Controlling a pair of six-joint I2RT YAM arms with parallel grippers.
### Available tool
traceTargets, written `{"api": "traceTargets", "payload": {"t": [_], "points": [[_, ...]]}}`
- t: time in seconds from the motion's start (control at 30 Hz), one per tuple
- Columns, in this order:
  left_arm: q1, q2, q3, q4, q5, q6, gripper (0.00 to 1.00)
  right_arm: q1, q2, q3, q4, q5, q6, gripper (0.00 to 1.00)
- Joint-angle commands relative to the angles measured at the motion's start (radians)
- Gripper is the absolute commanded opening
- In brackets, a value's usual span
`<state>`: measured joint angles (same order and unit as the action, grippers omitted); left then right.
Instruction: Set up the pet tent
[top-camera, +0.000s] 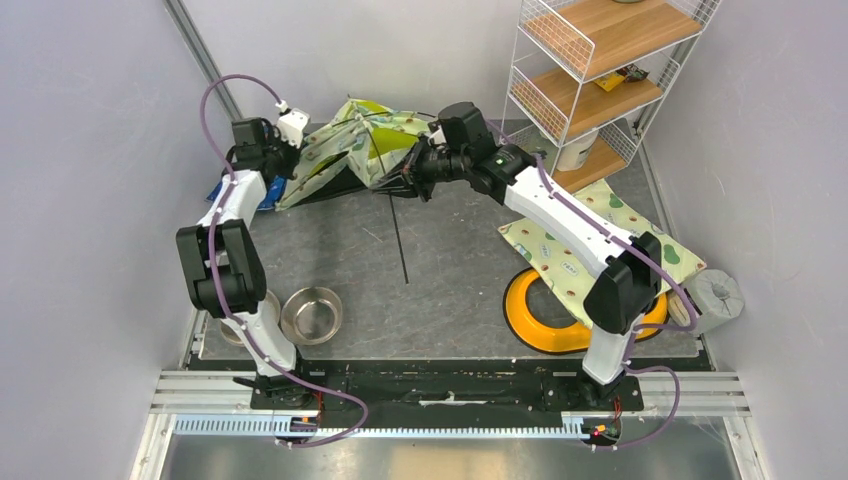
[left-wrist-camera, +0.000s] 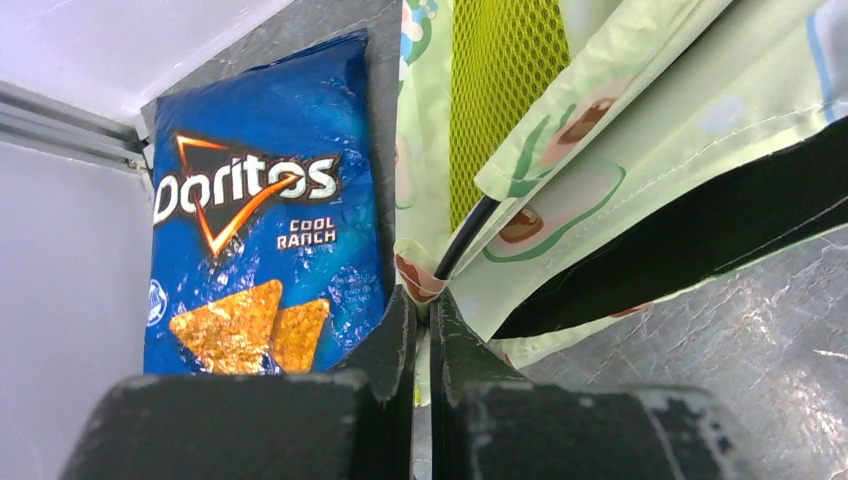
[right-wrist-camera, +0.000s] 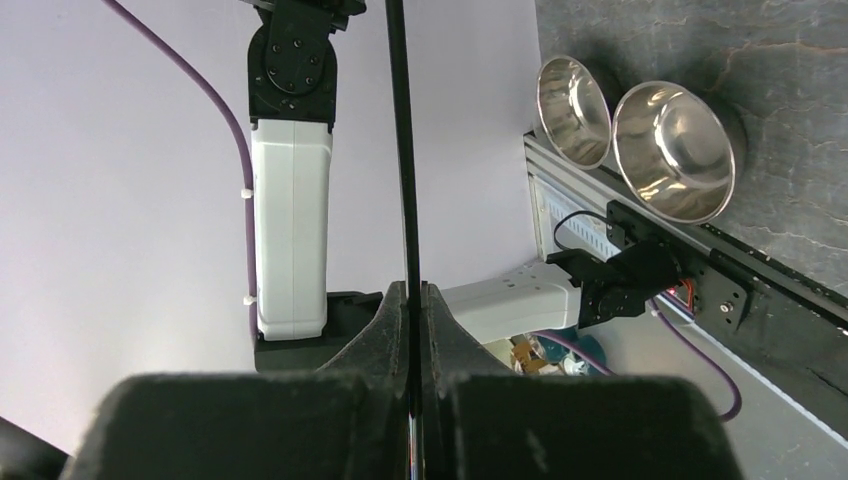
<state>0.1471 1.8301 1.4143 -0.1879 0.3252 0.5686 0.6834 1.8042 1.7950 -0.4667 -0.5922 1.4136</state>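
Observation:
I should hold the black pole with my left gripper while my right one grips it nearer its loose end, since it juts far past my right gripper.
The pet tent lies collapsed and crumpled at the back of the floor, with pale-green avocado print and lime lining showing. My left gripper is at its left corner. In the left wrist view this gripper is shut on a fabric corner of the tent, where a black pole end enters a sleeve. My right gripper is at the tent's right side. It is shut on a thin black pole, which also runs forward over the floor in the top view.
A blue Doritos bag lies left of the tent by the wall. Two steel bowls sit near the left arm's base. The matching flat mat lies over a yellow ring on the right. A wire shelf stands back right.

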Motion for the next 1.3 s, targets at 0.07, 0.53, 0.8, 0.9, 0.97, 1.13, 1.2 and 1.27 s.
{"api": "traceTargets", "payload": {"t": [0.07, 0.53, 0.8, 0.9, 0.97, 1.13, 1.2, 1.27], "points": [[0.051, -0.076, -0.03, 0.036, 0.136, -0.012, 0.02, 0.023, -0.021, 0.047, -0.076, 0.091, 0.075, 0.0], [0.049, -0.056, 0.115, -0.363, 0.508, 0.236, 0.02, 0.049, -0.03, 0.152, -0.056, 0.154, 0.288, 0.0], [0.048, -0.049, 0.095, -0.397, 0.533, 0.264, 0.02, 0.048, -0.067, 0.039, 0.024, 0.178, 0.281, 0.35], [0.041, -0.03, 0.101, -0.399, 0.545, 0.264, 0.02, 0.049, -0.075, 0.004, 0.033, 0.172, 0.287, 0.34], [0.036, -0.017, 0.106, -0.399, 0.546, 0.264, 0.02, 0.048, -0.083, -0.014, 0.033, 0.171, 0.284, 0.34], [0.002, 0.006, 0.115, -0.306, 0.471, 0.135, 0.24, 0.049, -0.103, -0.053, 0.029, 0.225, 0.27, 0.0], [-0.023, 0.003, 0.112, -0.24, 0.398, 0.047, 0.55, 0.049, -0.097, -0.055, 0.025, 0.252, 0.264, 0.0], [-0.037, 0.001, 0.12, -0.208, 0.353, 0.002, 0.85, 0.049, -0.092, -0.061, 0.025, 0.279, 0.269, 0.0]]}}
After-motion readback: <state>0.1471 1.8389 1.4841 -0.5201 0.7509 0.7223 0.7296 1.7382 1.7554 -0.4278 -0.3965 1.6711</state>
